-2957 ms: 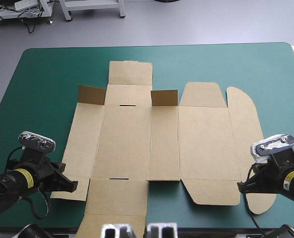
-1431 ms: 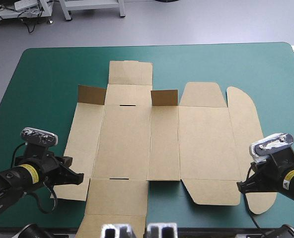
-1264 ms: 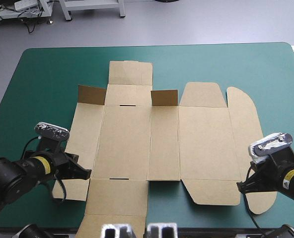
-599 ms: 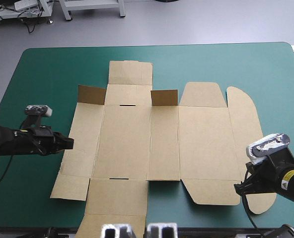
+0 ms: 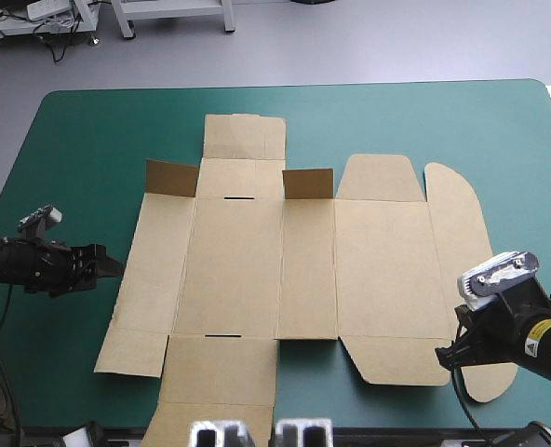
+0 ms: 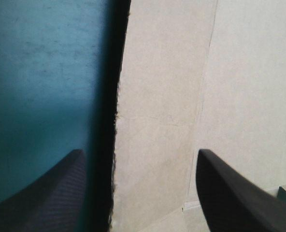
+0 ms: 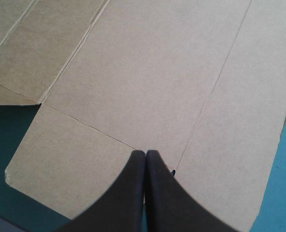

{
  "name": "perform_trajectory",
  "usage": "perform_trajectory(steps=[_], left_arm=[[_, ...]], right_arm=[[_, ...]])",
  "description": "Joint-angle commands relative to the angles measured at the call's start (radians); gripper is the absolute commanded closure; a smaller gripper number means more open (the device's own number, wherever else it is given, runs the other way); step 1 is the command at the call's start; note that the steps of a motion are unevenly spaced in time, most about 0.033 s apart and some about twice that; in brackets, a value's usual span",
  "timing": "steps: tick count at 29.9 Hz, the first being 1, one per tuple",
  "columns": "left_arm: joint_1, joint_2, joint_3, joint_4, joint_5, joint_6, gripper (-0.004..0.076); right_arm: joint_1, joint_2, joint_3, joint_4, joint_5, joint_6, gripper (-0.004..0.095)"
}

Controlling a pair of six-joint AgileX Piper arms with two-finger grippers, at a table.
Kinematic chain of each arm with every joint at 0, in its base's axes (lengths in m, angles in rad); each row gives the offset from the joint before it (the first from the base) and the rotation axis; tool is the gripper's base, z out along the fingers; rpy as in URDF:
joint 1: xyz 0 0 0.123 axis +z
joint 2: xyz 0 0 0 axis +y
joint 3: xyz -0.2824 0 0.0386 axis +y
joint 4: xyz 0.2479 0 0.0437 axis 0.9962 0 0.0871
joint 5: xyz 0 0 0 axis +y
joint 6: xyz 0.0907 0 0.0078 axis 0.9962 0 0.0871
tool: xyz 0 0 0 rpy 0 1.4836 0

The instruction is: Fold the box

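Note:
Creases (image 5: 184, 265) separate the narrow outer panel (image 5: 146, 265) from the rounded flap. The panel should swing up into a side of the box when I lift it, while the rounded flap stays flat.
The brown box (image 5: 257, 261) lies as a flat cut sheet in the middle of the teal-green table (image 5: 89, 130). Two small flaps (image 5: 172, 177) (image 5: 308, 183) stand raised near its far side. My left gripper (image 5: 111, 268) sits low at the sheet's left edge. In the left wrist view it (image 6: 140, 152) is open, and the box's left edge (image 6: 119, 96) runs between the spread black fingers. My right gripper (image 5: 443, 356) hovers at the box's front right, shut. Its fingertips (image 7: 146, 152) rest over the crease by the front flap (image 7: 75, 159).
The rounded flap (image 5: 457, 233) reaches toward the table's right edge. Bare teal-green cover runs along the far side and the left side. The front flap (image 5: 220, 382) reaches past the table's near edge.
My left arm has swung from the box's front-left corner flap back along the left edge, dropped low, and its fingers have opened. The right gripper has barely shifted.

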Motion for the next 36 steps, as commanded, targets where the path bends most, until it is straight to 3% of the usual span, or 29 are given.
perform_trajectory(steps=[1, 17, 20, 27, 29, 36], left_arm=[[-0.001, 0.019, -0.029, -0.046, 0.093, 0.021, 0.0241], [-0.138, 0.183, 0.072, -0.008, 0.093, 0.053, 0.0244], [-0.139, 0.187, 0.073, -0.035, 0.093, 0.055, 0.0302], [-0.139, 0.187, 0.073, -0.061, 0.093, 0.052, 0.0641], [-0.139, 0.187, 0.073, -0.062, 0.093, 0.053, 0.0675], [-0.139, 0.185, 0.073, -0.145, 0.093, 0.097, 0.0686]], right_arm=[[-0.004, 0.001, -0.026, -0.001, -0.055, -0.012, 0.0927], [-0.004, 0.001, -0.026, -0.001, -0.056, -0.012, 0.0926], [-0.004, 0.001, -0.026, 0.005, -0.054, -0.012, 0.0927], [-0.004, 0.001, -0.026, 0.064, -0.054, -0.012, 0.0927], [-0.004, 0.001, -0.026, 0.078, -0.054, -0.025, 0.0927], [-0.004, 0.001, -0.026, 0.085, -0.054, -0.032, 0.0927]])
